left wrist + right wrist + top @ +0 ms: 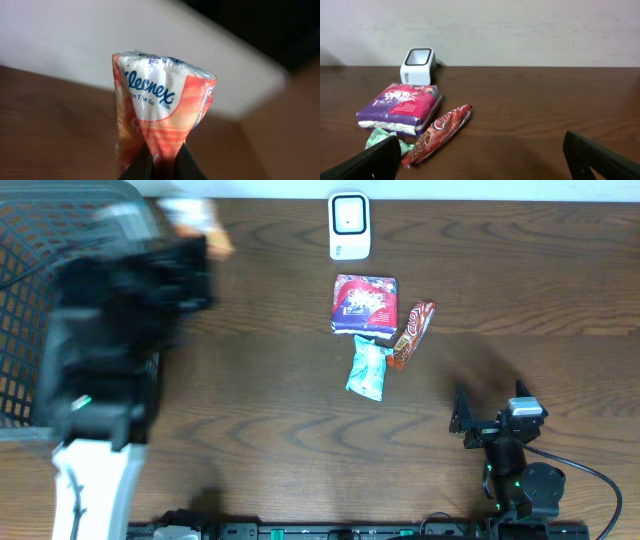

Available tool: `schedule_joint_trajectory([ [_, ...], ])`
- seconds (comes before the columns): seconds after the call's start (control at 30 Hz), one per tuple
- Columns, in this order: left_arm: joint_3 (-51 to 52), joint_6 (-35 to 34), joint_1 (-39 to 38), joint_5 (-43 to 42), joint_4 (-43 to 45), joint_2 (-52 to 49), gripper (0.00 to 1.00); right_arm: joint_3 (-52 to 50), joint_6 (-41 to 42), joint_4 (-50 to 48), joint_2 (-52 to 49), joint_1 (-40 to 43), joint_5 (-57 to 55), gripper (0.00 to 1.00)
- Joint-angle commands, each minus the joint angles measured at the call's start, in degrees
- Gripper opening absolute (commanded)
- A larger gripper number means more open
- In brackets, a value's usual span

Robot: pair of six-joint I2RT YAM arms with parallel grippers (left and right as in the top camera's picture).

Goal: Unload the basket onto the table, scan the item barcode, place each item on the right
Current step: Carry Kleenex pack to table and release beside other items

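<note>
My left gripper goes on carrying the Kleenex pack point(200, 226), now clear of the basket, toward the open spot point(338, 352) beside the teal packet and lets go there.
My left gripper point(163, 156) is shut on an orange and white Kleenex tissue pack point(161, 107), pinching its lower end so that the pack stands up in front of the camera. Overhead, this arm is blurred at the far left of the table, and the pack point(192, 222) shows as a pale orange smear near the back edge. The white barcode scanner point(349, 225) stands at the back centre, well to the right of the pack. Near the front right, my right gripper point(478, 420) rests open with nothing between its fingers point(372, 162).
A grey plastic basket point(35, 300) fills the left side, under and beside the left arm. In the middle lie a purple packet point(364, 304), a red snack bar point(411, 333) and a teal packet point(367, 367). From the right wrist, the scanner point(419, 66) sits behind them.
</note>
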State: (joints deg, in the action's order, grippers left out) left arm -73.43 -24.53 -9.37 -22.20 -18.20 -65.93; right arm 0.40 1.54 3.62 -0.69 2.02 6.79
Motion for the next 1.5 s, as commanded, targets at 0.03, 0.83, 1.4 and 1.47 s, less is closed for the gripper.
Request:
schedule_joint_trajectory([
  [0.03, -0.7, 9.57, -11.61, 4.13, -1.11, -6.88, 0.07, -0.09, 0.76, 0.22, 0.31, 0.35, -0.02, 0.99],
  [0.83, -0.7, 10.14, -24.79, 14.34, -12.81, -33.57, 0.6, -0.09, 0.76, 0.22, 0.31, 0.35, -0.02, 0.99],
  [1.4, -1.09, 10.14, -11.98, 18.75, -14.19, -17.05, 0.98, -0.09, 0.76, 0.22, 0.31, 0.35, -0.02, 0.99],
  [1.47, -1.07, 10.14, -10.36, 18.84, -16.39, -16.09, 0.98, -0.07, 0.76, 0.22, 0.31, 0.35, -0.02, 0.99],
])
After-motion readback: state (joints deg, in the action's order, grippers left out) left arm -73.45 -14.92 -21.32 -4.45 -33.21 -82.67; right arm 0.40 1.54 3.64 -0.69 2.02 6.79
